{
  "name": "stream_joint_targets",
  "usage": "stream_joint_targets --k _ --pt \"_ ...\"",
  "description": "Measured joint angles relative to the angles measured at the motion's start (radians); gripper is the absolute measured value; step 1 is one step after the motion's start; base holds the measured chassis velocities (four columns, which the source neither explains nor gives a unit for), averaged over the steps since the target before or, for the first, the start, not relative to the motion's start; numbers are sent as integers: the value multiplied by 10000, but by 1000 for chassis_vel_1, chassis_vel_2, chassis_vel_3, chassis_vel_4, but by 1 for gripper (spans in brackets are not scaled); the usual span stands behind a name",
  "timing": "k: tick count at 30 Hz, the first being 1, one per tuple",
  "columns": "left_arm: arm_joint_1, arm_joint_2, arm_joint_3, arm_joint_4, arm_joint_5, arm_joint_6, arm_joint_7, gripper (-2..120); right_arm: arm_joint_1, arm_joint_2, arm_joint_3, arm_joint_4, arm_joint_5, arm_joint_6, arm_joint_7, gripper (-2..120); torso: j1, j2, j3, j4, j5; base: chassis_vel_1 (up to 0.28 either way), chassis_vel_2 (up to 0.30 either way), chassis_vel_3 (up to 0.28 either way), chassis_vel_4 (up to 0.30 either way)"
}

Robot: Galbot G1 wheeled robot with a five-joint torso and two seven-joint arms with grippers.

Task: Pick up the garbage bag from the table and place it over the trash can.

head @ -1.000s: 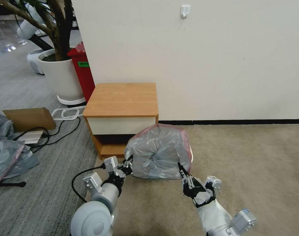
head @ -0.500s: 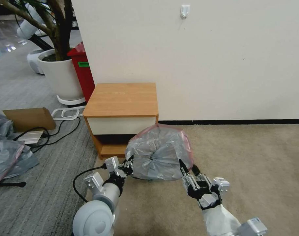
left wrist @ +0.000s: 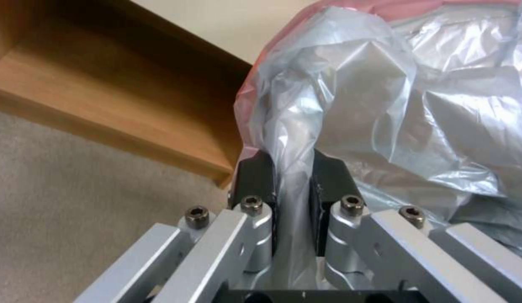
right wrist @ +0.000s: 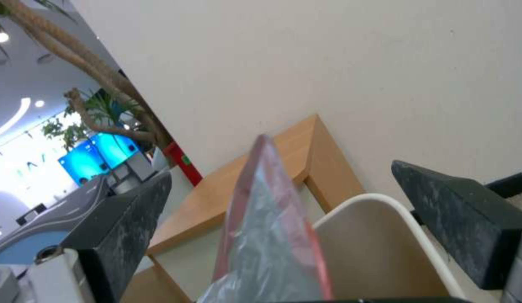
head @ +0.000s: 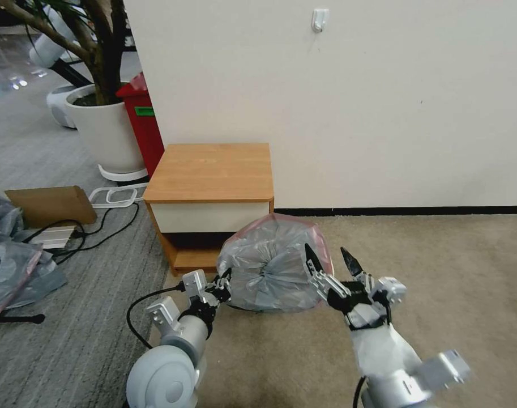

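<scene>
The robot's pull will spread the garbage bag across the trash can's edge and fold it over, because the garbage bag's pinkish-red rim [head: 320,245] hangs loose beside that edge.
The garbage bag [head: 269,265], grey crinkled plastic with a pinkish-red rim, bulges on the carpet in front of the table [head: 213,170]. My left gripper [head: 221,288] is at the bag's lower left, shut on a fold of it; in the left wrist view the black fingers [left wrist: 255,176] pinch the garbage bag [left wrist: 418,84]. My right gripper [head: 329,258] stands open at the bag's right side. In the right wrist view the bag's rim [right wrist: 272,219] and the cream trash can [right wrist: 378,252] lie between the spread fingers [right wrist: 457,219]. In the head view the bag hides the can.
A red bin [head: 142,124] and a white plant pot [head: 105,133] stand left of the table. Cardboard [head: 51,204], cables [head: 99,226] and a heap of plastic [head: 15,266] lie on the grey floor. Open beige carpet [head: 439,272] stretches to the right, and the wall is behind.
My right gripper has risen from the bag's lower right edge to its right side, and its fingers have spread open. The left gripper has kept its hold and place.
</scene>
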Motion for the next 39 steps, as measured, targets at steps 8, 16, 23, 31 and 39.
stream_joint_targets --k 8,16,23,31,39 --pt "182 -35 121 -109 216 0 202 9 322 196 -72 -333 545 -178 259 100 0 0 0 0 1 0 0 0 0" --pt "230 -79 167 -164 249 -11 273 9 356 210 -39 -418 787 -190 321 85 0 0 0 0 0 0 0 0 0" --pt "294 -138 181 -164 267 -13 273 9 347 201 -3 -418 851 -168 327 61 0 0 0 0 1 0 0 0 0" --pt "414 -162 186 -219 283 -15 274 9 328 170 61 -386 890 -141 315 30 0 0 0 0 1 0 0 0 0" --pt "544 -184 216 -249 293 -21 281 9 308 167 211 -352 949 -105 278 1 0 0 0 0 0 0 0 0 0"
